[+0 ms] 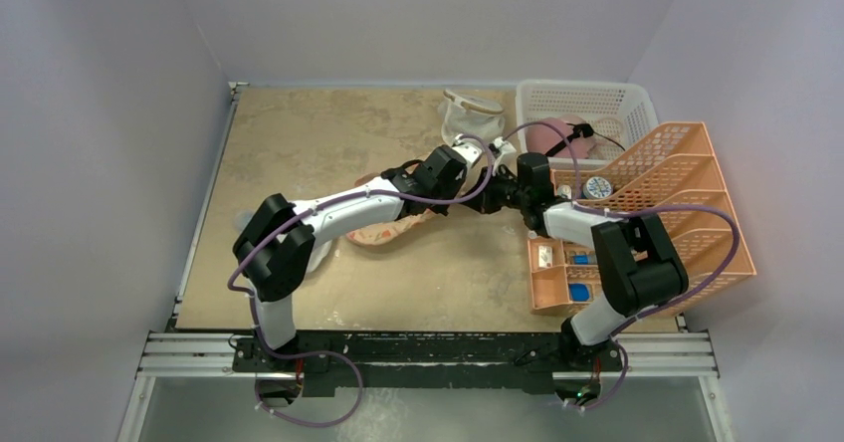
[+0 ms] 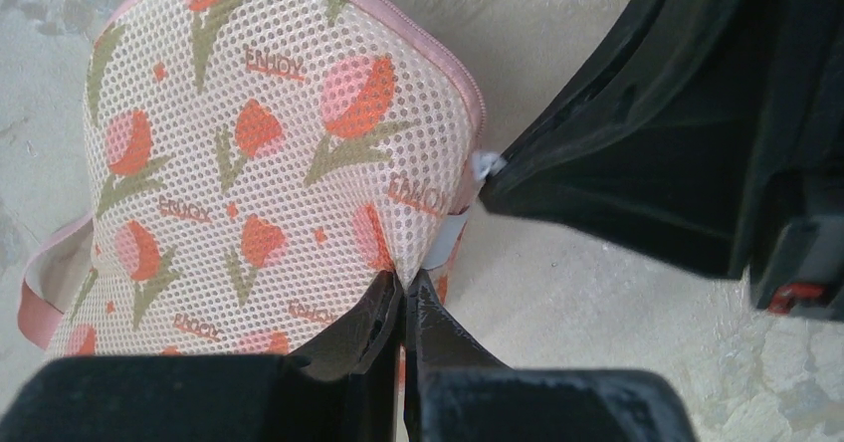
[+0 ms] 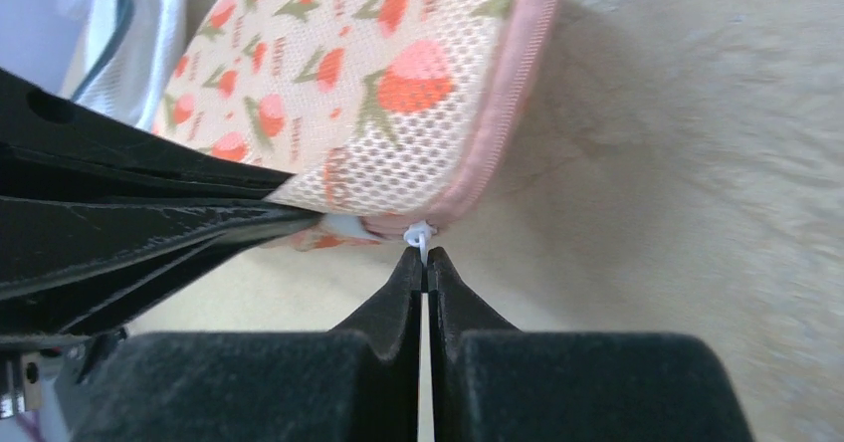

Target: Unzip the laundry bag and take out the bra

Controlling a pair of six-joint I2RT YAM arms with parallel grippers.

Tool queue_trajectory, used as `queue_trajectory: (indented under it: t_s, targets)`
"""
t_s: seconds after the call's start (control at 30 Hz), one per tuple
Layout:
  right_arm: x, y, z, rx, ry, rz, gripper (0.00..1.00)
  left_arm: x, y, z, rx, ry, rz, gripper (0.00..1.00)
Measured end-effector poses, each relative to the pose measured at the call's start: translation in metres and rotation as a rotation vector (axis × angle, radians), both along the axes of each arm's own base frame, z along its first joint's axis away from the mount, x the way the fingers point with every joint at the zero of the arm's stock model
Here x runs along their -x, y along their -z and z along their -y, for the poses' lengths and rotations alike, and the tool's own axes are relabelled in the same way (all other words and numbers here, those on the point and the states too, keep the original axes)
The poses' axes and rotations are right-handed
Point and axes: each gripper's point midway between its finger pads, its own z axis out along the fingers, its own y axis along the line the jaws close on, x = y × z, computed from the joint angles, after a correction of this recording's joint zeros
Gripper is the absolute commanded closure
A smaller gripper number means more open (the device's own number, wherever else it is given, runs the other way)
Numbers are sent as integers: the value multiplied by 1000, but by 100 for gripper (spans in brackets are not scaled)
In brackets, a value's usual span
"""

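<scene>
My left gripper's mesh pinch folds the laundry bag's pink rim (image 2: 459, 203) under beside the zip pull; it should open and take the rim's corner.
The laundry bag (image 2: 249, 153) is a peach mesh pouch printed with orange-red flowers, with a pink zip edge. It lies mid-table (image 1: 393, 231), its right end lifted. My left gripper (image 2: 406, 281) is shut on a pinch of the bag's mesh near that end. My right gripper (image 3: 425, 258) is shut on the small white zip pull (image 3: 418, 234) at the bag's (image 3: 388, 84) pink rim. Both grippers meet at the bag's right end, the left (image 1: 476, 153) and the right (image 1: 506, 181) close together. The bra is in the white basket at the back right.
A white mesh pouch (image 1: 468, 113) lies at the back. A white basket (image 1: 627, 104) at the back right holds the pink bra with a black strap (image 1: 553, 139). An orange rack and tray (image 1: 687, 178) stand to the right, beside my right arm.
</scene>
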Motion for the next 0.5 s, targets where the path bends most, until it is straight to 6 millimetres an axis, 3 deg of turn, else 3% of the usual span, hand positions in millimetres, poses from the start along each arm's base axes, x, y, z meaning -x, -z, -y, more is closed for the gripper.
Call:
queue_trajectory:
  t_s: [0.17,0.3,0.33,0.5]
  targets:
    - [-14,0,32,62,87,22,100,1,0,1,0,5,-4,100]
    - [-13,5,38,79,88,8,100,1,-1,2,2,7,-2,100]
    - [-12,5,37,79,83,7,100,2,-1,1,0,6,-4,97]
    - [-4,-5,30,15,48,14,100,4,1,-1,-16,9,-15,57]
